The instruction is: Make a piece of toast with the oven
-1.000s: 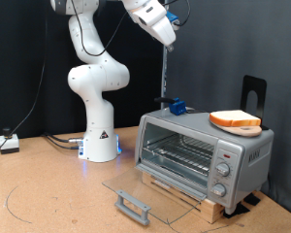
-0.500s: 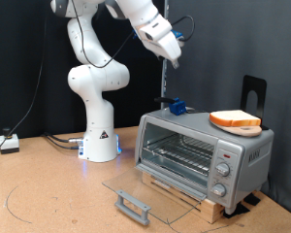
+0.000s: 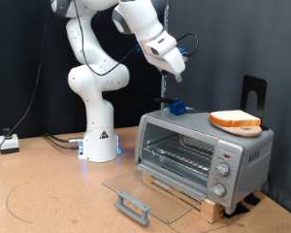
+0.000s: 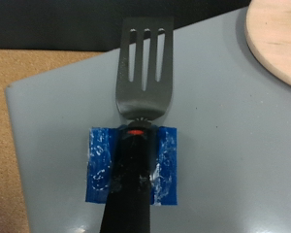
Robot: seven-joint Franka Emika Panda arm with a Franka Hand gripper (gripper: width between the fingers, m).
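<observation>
The black spatula's handle point(image 4: 132, 175) is in line with the robot's gripper and clear of the wooden board, so the gripper should keep going down until its fingers close around the blue tape point(image 3: 177, 107).
The silver oven point(image 3: 206, 152) sits at the exterior view's right with its glass door point(image 3: 136, 192) dropped flat and its wire rack point(image 3: 179, 153) bare. The piece of toast point(image 3: 235, 119) lies on top of the oven; in the wrist view only its round wooden board point(image 4: 281, 39) shows. A black spatula point(image 4: 144, 68) rests its slotted blade on the oven top, and blue tape point(image 4: 131, 165) lies under its handle. My gripper point(image 3: 175, 66) hangs over that handle, above the oven's back corner. No fingers show in the wrist view.
The white robot base point(image 3: 97, 136) stands to the left of the oven on the brown tabletop. A black bracket point(image 3: 253, 92) rises behind the oven at the right. Knobs point(image 3: 223, 171) line the oven's right panel. A wooden slatted base point(image 3: 199, 199) carries the oven. Cables point(image 3: 29, 144) trail at the left.
The gripper has come down and toward the exterior view's right, from high above to lower above the spatula handle. The oven, toast and spatula have not moved.
</observation>
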